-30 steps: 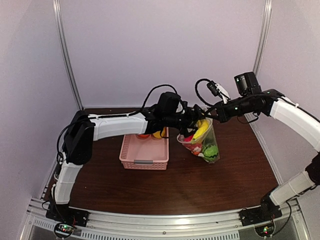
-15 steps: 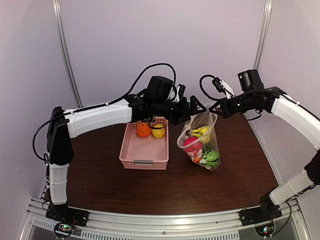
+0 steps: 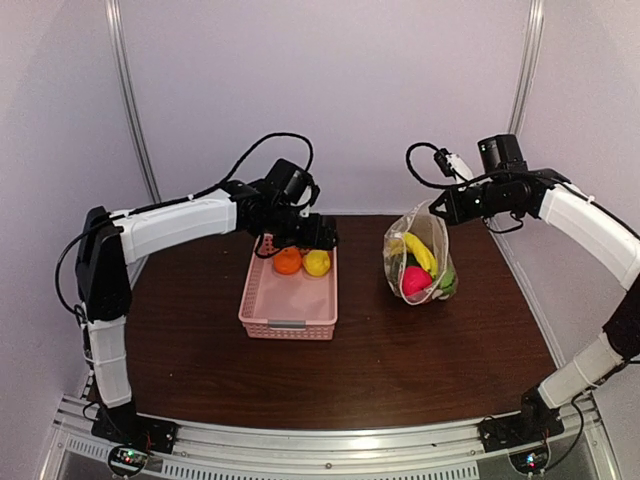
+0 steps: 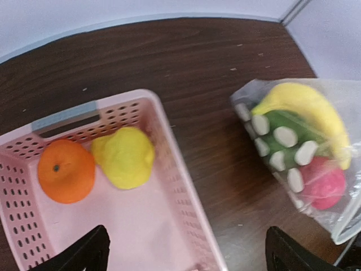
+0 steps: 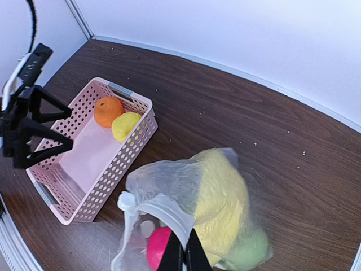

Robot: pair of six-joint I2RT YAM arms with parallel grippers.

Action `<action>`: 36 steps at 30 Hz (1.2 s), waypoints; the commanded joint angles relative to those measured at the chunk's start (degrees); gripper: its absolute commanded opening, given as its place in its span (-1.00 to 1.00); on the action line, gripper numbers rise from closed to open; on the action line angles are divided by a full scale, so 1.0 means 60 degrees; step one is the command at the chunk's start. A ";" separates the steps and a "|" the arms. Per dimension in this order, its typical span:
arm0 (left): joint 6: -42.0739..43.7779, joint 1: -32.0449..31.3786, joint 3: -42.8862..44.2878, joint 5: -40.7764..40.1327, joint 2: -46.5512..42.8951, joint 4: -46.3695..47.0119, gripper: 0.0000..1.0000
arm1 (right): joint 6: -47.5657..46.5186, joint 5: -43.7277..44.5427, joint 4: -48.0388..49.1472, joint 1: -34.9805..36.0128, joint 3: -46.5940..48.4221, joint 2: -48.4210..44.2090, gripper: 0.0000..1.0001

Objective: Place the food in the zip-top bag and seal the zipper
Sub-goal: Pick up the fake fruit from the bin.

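The orange (image 3: 287,261) should come to rest on top of the food already in the bag when the robot puts it in, because the banana, the red ball and the green pieces (image 4: 289,137) fill the bottom.
The dotted zip-top bag (image 3: 425,228) hangs from my right gripper (image 3: 437,210), which is shut on its top edge. Inside it are a yellow banana (image 3: 421,252), a red ball (image 3: 415,281) and green pieces (image 3: 446,282). In the right wrist view my right gripper (image 5: 184,255) pinches the zipper strip (image 5: 163,206); the bag's mouth gapes to the left. An orange (image 3: 288,261) and a yellow piece (image 3: 317,263) lie in the pink basket (image 3: 288,325). My left gripper (image 3: 322,234) is open and empty above the basket's far right corner, clear of the bag (image 4: 293,147).
The pink lattice basket (image 4: 169,141) stands left of the bag, with bare brown table (image 3: 380,360) between and in front. White walls with metal posts close in the back and sides. The left gripper (image 5: 34,124) shows in the right wrist view beside the basket (image 5: 90,206).
My left gripper has let go of the banana in the bag and drawn back left to above the basket. The right gripper has carried the bag a little right and back.
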 commanded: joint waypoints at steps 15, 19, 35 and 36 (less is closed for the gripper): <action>-0.0112 0.1662 0.1676 -0.1902 0.3056 -0.0801 0.82 | 0.0143 -0.0763 0.0277 0.0113 -0.0344 0.0142 -1.00; -0.0109 0.1775 0.1712 -0.1795 0.3306 -0.0612 0.70 | 0.0141 -0.0769 0.0296 0.0122 -0.0418 0.0125 -1.00; 0.0195 0.1744 0.0959 -0.1787 0.2311 -0.0513 0.18 | 0.0143 -0.0806 0.0269 0.0123 -0.0443 0.0053 -1.00; 0.0201 0.1704 0.0767 -0.1850 0.2006 -0.0510 0.17 | 0.0143 -0.0795 0.0261 0.0124 -0.0453 0.0031 -1.00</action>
